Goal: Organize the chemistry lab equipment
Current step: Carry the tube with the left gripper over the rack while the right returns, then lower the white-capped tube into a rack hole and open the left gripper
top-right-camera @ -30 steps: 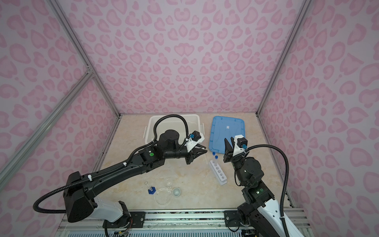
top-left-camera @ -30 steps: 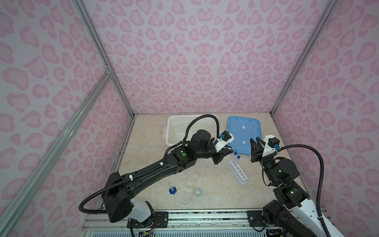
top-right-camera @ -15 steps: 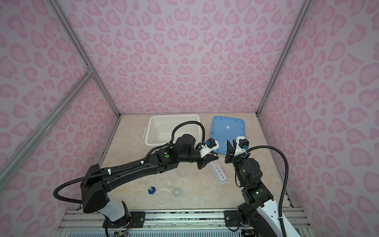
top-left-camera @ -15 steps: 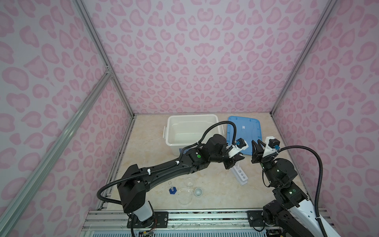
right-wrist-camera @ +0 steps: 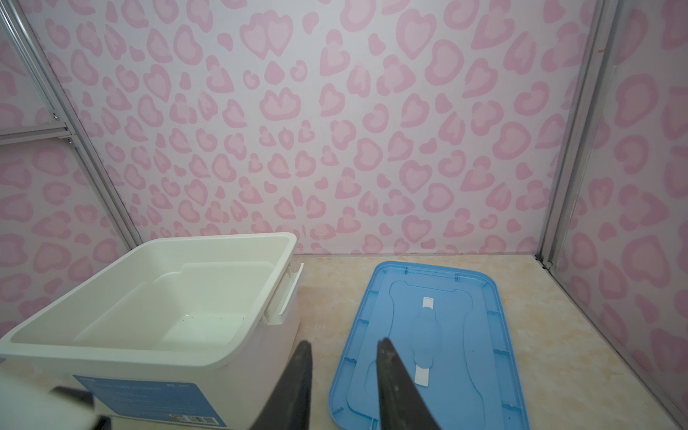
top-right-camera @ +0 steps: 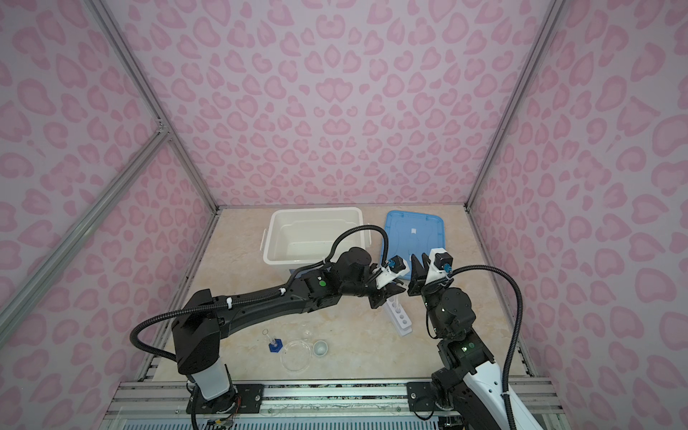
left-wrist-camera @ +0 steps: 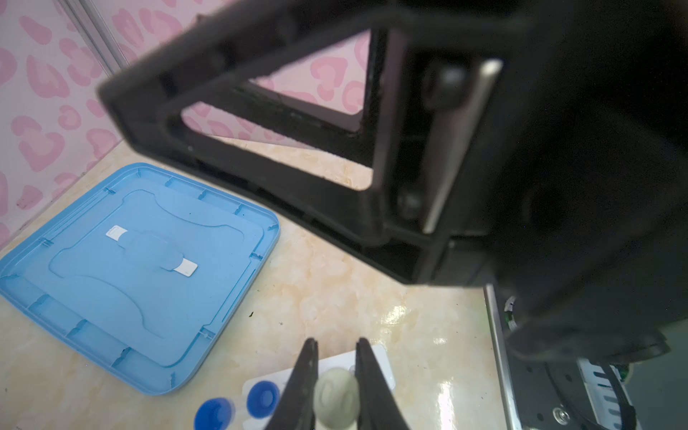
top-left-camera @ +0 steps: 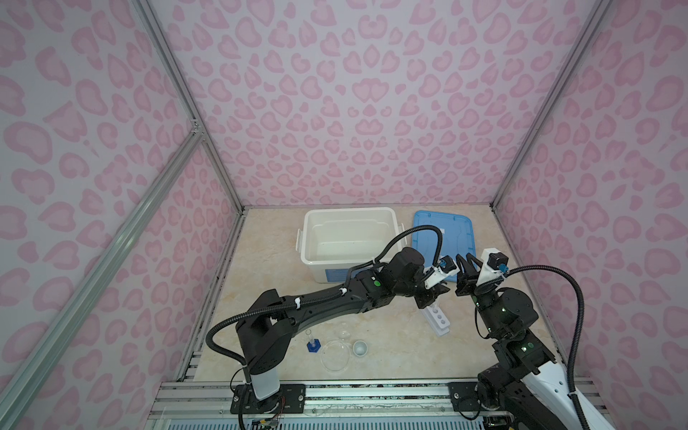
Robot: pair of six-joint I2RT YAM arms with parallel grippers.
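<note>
I can see the test tube hanging by its pale cap (left-wrist-camera: 337, 398) over the white rack (top-left-camera: 435, 319), clear of the blue caps, so I should keep lowering it with my left gripper until the rack holds it.
My left gripper (left-wrist-camera: 335, 340) is shut on a clear test tube by its pale cap (left-wrist-camera: 336, 394), just above the white rack (left-wrist-camera: 379, 357). Two blue caps (left-wrist-camera: 263, 398) show beside it at the rack's end. In both top views the left gripper (top-left-camera: 433, 298) (top-right-camera: 387, 296) hangs over the far end of the rack (top-left-camera: 439, 322) (top-right-camera: 400, 320). My right gripper (top-left-camera: 467, 262) (right-wrist-camera: 344, 344) is raised just right of it, open and holding nothing. The blue-based cylinder (top-left-camera: 312, 344), round dish (top-left-camera: 335, 355) and small cup (top-left-camera: 360, 348) stand near the front edge.
The large white bin (top-left-camera: 312, 223) (right-wrist-camera: 223, 238) stands open at the back, with its blue lid (top-left-camera: 458, 231) (right-wrist-camera: 465, 298) lying flat to its right. The two grippers are close together above the rack. Pink patterned walls close the table on three sides.
My left arm has swung right from in front of the bin to above the rack, carrying the tube. The right gripper has barely moved.
</note>
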